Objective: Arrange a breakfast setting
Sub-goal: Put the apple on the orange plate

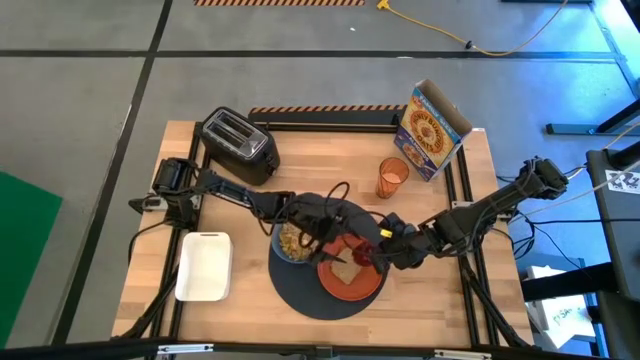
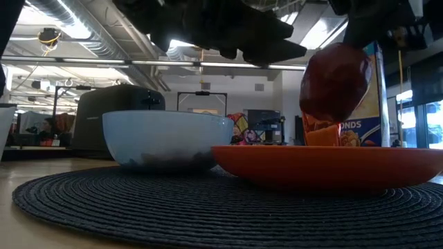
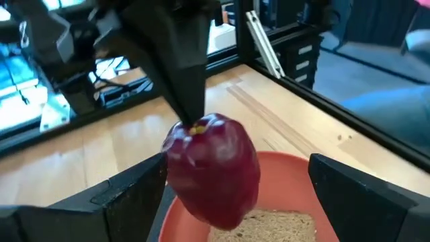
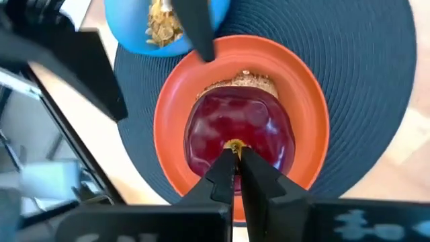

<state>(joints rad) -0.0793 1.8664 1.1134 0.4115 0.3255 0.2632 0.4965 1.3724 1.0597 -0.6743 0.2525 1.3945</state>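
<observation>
Next, my right gripper pulls the apple back and lowers it onto the plate's free edge beside the toast, because the apple hangs over the toast.
A dark-grey round mat carries a blue bowl with cereal and an orange plate with a brown toast slice on it. My right gripper is shut on a dark-red apple just above the toast. My left gripper is open over the plate, its fingers on either side of the apple and apart from it. The translucent orange cup stands on the table behind the mat. My right gripper pinches the apple's stem, at the top of the fruit, between its two fingertips. The fingers come from above, slanting in from the table's right. The apple hangs below them, about upright, above the plate.
A black toaster stands at the far left and a cereal box at the far right. A white rectangular dish lies at the near left. The two grippers are close together over the plate.
</observation>
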